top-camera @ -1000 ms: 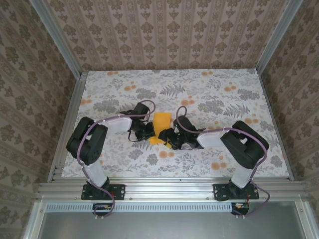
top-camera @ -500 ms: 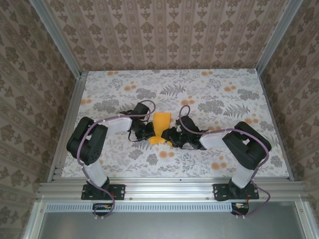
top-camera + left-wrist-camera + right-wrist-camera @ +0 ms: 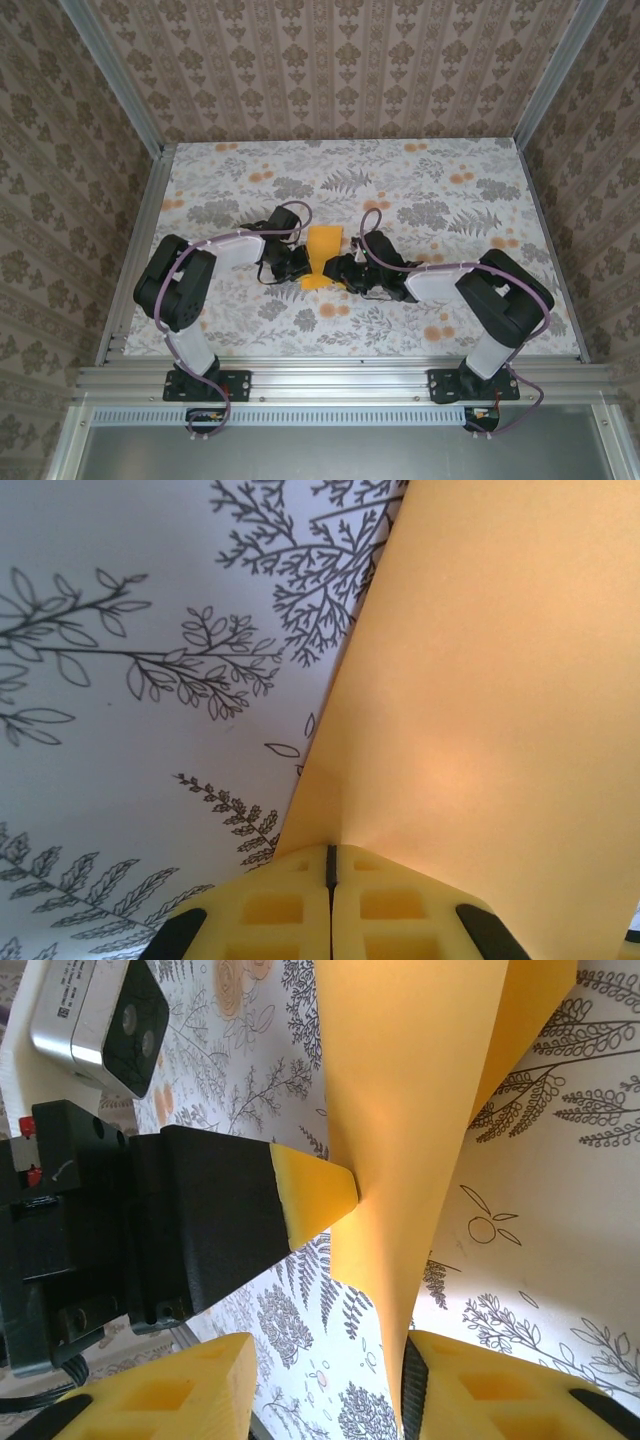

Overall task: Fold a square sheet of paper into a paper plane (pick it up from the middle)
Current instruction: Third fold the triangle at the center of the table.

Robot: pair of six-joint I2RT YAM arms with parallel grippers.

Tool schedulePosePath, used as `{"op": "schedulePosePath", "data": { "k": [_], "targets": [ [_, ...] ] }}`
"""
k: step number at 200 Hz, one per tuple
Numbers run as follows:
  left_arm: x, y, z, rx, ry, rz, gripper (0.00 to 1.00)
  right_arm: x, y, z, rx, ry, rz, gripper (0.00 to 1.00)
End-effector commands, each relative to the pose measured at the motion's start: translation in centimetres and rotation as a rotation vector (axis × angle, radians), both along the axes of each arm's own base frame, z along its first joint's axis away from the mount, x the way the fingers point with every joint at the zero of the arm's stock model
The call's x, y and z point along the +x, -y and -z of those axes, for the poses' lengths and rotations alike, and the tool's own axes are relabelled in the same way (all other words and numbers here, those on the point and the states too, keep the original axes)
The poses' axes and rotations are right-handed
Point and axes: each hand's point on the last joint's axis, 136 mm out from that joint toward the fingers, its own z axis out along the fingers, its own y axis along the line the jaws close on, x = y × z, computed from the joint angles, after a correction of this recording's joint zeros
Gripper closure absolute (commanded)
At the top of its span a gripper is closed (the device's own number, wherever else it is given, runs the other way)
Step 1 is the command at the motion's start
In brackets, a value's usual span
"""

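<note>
My left gripper is holding the orange paper close to the paper's near end [image 3: 312, 284], which has to fold. It should let go and hold the paper's side edge farther up [image 3: 309, 246].
The square sheet of paper [image 3: 322, 245] is bright orange and partly folded, and it stands up off the table between both grippers. My left gripper [image 3: 299, 263] is shut on its edge; in the left wrist view the yellow fingertips [image 3: 300, 875] meet on the paper [image 3: 480, 680]. My right gripper [image 3: 339, 272] is open around the lower part of the paper [image 3: 410, 1110]. One flap rests against my right-hand finger [image 3: 500, 1390], and the other finger [image 3: 170, 1395] stands apart. The left gripper's yellow tip [image 3: 315, 1195] touches the sheet from the side.
The floral table [image 3: 450, 200] is walled on three sides by patterned panels [image 3: 330, 70] in an aluminium frame. Both arm bases sit on the near rail [image 3: 330, 380]. Small orange flower prints [image 3: 435, 330] dot the cloth.
My right gripper's jaws have narrowed around the paper and the right forearm has shifted a little. The left gripper has held its grip in place.
</note>
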Motion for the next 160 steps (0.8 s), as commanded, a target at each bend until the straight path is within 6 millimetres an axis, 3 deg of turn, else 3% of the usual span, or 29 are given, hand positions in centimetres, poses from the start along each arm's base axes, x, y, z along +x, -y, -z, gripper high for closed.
{"op": "schedulePosePath", "data": {
  "k": [1,22,35,60,86,106,134,160],
  "targets": [
    [-2.2,-1.4,1.9,0.072,-0.092,0.004,0.93,0.0,-0.3,0.7,0.003,-0.04,-0.004,0.61],
    [-2.1,-1.2,1.6,0.061,-0.084,0.006,0.93,-0.3,0.3,1.6,-0.016,-0.081,0.021,0.7],
    [-2.0,-0.9,1.0,0.045,-0.07,0.009,0.93,-0.7,0.8,2.2,-0.043,-0.108,0.034,0.83],
    [-0.8,0.5,-1.4,-0.042,0.005,0.023,0.88,-1.5,1.6,3.0,-0.116,-0.157,0.019,1.0],
    [1.0,2.3,-4.6,-0.158,0.107,0.047,0.76,-2.7,2.6,3.2,-0.196,-0.2,-0.034,1.0],
    [2.2,3.1,-5.8,-0.199,0.154,0.056,0.72,-3.8,3.4,3.5,-0.242,-0.239,-0.088,1.0],
    [3.3,3.6,-5.2,-0.198,0.157,0.073,0.72,-4.8,4.6,3.5,-0.287,-0.271,-0.141,1.0],
    [3.5,3.7,-3.3,-0.164,0.119,0.074,0.77,-4.7,5.2,3.2,-0.307,-0.273,-0.166,1.0]
  ]
}}
